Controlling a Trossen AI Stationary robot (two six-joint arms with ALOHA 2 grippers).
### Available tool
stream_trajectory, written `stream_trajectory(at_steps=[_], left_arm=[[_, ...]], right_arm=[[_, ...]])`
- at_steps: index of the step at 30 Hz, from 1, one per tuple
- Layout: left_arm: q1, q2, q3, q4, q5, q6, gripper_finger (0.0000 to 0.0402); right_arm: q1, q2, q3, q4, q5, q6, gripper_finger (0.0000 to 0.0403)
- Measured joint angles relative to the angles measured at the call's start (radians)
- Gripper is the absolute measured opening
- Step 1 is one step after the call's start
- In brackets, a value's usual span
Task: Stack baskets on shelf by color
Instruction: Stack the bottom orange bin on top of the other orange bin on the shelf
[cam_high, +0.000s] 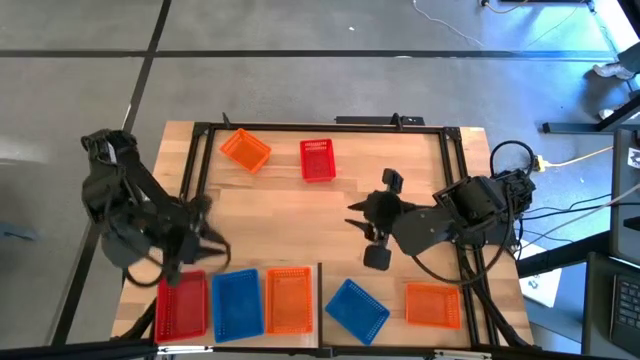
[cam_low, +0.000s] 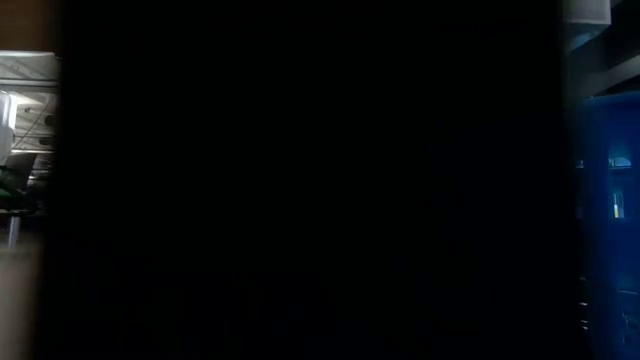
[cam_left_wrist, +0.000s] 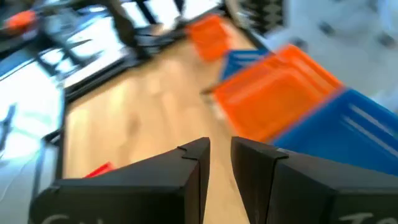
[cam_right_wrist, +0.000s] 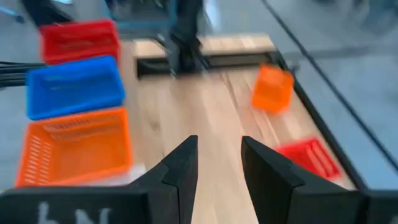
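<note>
I should now move my open right gripper to the far rim of the orange basket (cam_high: 433, 306) beside the tilted blue one until the gripper's fingers straddle that rim (cam_high: 433, 285), because it is clear.
Three baskets stand side by side at the table's near left: red (cam_high: 182, 305), blue (cam_high: 237, 301) and orange (cam_high: 288, 299). The shelf under them hardly shows. A tilted blue basket (cam_high: 357, 308) and an orange one (cam_high: 433, 304) lie at the near right. Another orange basket (cam_high: 245, 150) and a red one (cam_high: 317, 160) lie toward the far edge. My left gripper (cam_high: 210, 238) hovers open just beyond the red basket's far end, with nothing between its fingers (cam_left_wrist: 193, 163). My right gripper (cam_high: 353, 222) hangs open over the table's middle, pointing left, also with nothing in it.
A black frame (cam_high: 320, 126) runs along the table's far and side edges. Bare planks (cam_high: 290, 220) lie between the far baskets and the near row. The low view is dark and shows nothing of the table. Cables hang off the right side (cam_high: 560, 160).
</note>
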Motion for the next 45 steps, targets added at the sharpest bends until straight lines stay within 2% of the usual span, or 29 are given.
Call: stream_trajectory(at_steps=[3, 6, 7, 10, 12, 16, 23, 28, 32, 36, 41, 45], left_arm=[[0.025, -0.038, 0.0, -0.001, -0.101, -0.079, 0.0055], [0.059, -0.083, 0.0, -0.004, -0.202, -0.191, 0.0057], [0.074, -0.095, 0.0, -0.008, -0.227, -0.233, 0.0058], [0.122, -0.126, 0.0, -0.034, -0.247, -0.306, 0.0057], [0.154, -0.136, 0.0, -0.055, -0.245, -0.328, 0.0055], [0.202, -0.141, 0.0, -0.087, -0.239, -0.358, 0.0057], [0.256, -0.137, 0.0, -0.12, -0.237, -0.351, 0.0055], [0.294, -0.129, 0.0, -0.137, -0.237, -0.351, 0.0058], [0.31, -0.131, 0.0, -0.137, -0.237, -0.357, 0.0055], [0.321, -0.13, 0.0, -0.136, -0.237, -0.357, 0.0058], [0.339, -0.13, 0.0, -0.135, -0.237, -0.357, 0.0056], [0.357, -0.13, 0.0, -0.135, -0.237, -0.359, 0.0056]], right_arm=[[-0.047, 0.0, 0.0, -0.117, -0.004, 0.15, 0.0123], [-0.097, 0.0, -0.001, -0.277, -0.096, 0.29, 0.0123], [-0.11, 0.0, -0.009, -0.271, -0.151, 0.291, 0.0123], [-0.12, -0.011, -0.041, -0.234, -0.37, 0.144, 0.0123], [-0.115, -0.012, -0.065, -0.267, -0.429, 0.138, 0.0123], [-0.094, -0.052, -0.199, -0.263, -0.477, 0.16, 0.0123], [-0.066, -0.245, -0.553, -0.253, -0.514, 0.329, 0.0123], [-0.011, -0.369, -0.793, -0.193, -0.641, 0.462, 0.0123], [0.064, -0.421, -0.975, -0.13, -0.72, 0.407, 0.0123], [0.125, -0.435, -1.143, 0.025, -0.728, 0.335, 0.0123], [0.153, -0.436, -1.326, 0.267, -0.727, 0.338, 0.0123], [0.157, -0.436, -1.454, 0.452, -0.803, 0.352, 0.0123]])
